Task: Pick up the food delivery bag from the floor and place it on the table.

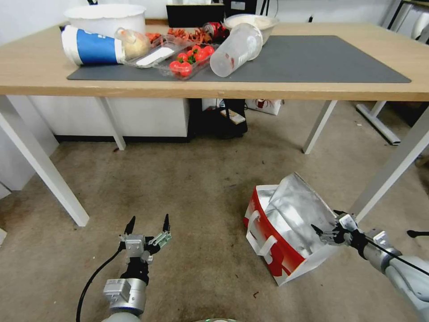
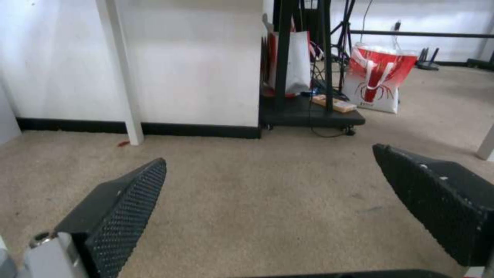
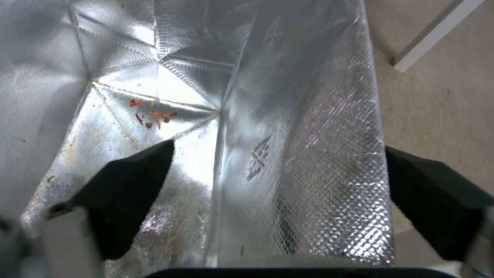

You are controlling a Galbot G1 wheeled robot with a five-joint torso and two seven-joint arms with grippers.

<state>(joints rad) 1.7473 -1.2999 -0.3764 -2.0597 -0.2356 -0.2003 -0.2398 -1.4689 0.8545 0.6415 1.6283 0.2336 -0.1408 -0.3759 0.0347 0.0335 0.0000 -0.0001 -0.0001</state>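
The foil walls (image 1: pixel 302 204) stay up on their own, so the food delivery bag (image 1: pixel 284 233) will hang like a box, its opening wide open, when I raise its rim.
The food delivery bag (image 1: pixel 273 239) lies tilted on the floor (image 1: pixel 187 188) at my right, red and white outside, with white strap handles and its mouth open. My right gripper (image 1: pixel 324 220) is open at the bag's rim. In the right wrist view this gripper (image 3: pixel 278 148) has one finger inside the foil lining (image 3: pixel 247 88) and the other outside over the floor, astride one side wall. My left gripper (image 1: pixel 149 218) hangs open above bare floor to the bag's left, holding nothing; its wrist view shows the same gripper (image 2: pixel 268 158) open. The table (image 1: pixel 313 91) stands ahead with its dark grey mat (image 1: pixel 326 58).
The mat's left part holds a white tub (image 1: pixel 105 18), a blue-and-white container (image 1: pixel 91 47), a tray of tomatoes (image 1: pixel 187 62), a tipped plastic cup (image 1: pixel 234 49) and a bowl (image 1: pixel 252 22). White table legs (image 1: pixel 42 167) (image 1: pixel 395 167) flank the floor space. Another red-and-white bag (image 2: pixel 378 81) and a dark stand (image 2: pixel 308 112) sit beneath the far side.
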